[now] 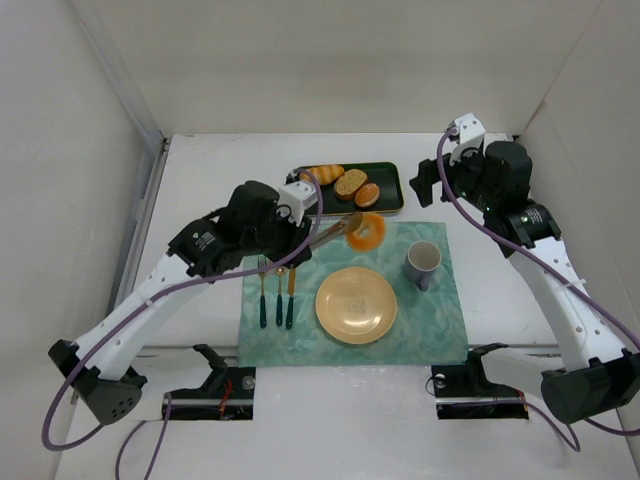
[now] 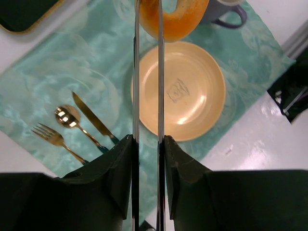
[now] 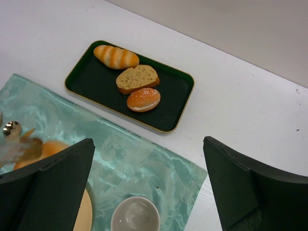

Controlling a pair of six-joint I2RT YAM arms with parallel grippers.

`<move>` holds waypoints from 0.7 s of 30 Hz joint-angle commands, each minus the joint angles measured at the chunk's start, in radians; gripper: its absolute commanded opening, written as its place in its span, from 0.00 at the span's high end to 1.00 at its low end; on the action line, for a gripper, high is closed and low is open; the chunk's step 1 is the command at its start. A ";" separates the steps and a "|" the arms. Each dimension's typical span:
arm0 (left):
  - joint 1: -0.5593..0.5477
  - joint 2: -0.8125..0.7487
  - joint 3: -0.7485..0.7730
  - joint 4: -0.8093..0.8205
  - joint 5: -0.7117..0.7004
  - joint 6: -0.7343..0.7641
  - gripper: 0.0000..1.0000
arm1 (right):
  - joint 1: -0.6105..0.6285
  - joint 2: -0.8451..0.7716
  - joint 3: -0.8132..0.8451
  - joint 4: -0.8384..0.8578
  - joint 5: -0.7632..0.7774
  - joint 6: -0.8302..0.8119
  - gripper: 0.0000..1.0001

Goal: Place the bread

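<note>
The tongs are pinching the bread and the yellow plate [image 1: 356, 305] is empty. My left gripper keeps squeezing and carrying until the bread is on the plate.
The bread [image 1: 366, 231] is a small golden-orange ring, pinched between the tips of metal tongs [image 1: 330, 235]. My left gripper [image 1: 298, 224] is shut on the tongs' handles. In the left wrist view the gripper [image 2: 147, 142] squeezes the two tong blades [image 2: 136, 72] and the bread [image 2: 185, 17] hangs over the far rim of the yellow plate [image 2: 192, 91]. From above, the bread is just behind the plate [image 1: 356, 305], over the mat. My right gripper [image 3: 148, 144] stands open and empty at the back right; the bread [image 3: 50, 148] shows at its lower left.
A dark green tray [image 1: 390, 190] at the back holds a striped roll, a brown slice and a bun. A grey mug [image 1: 423, 263] stands right of the plate on the teal mat [image 1: 420, 320]. A fork [image 1: 262, 295], spoon and knife lie left of the plate.
</note>
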 commanded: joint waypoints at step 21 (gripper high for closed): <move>-0.323 0.037 -0.188 -0.108 -0.156 -0.309 0.99 | -0.001 -0.039 -0.005 0.067 0.047 0.001 0.00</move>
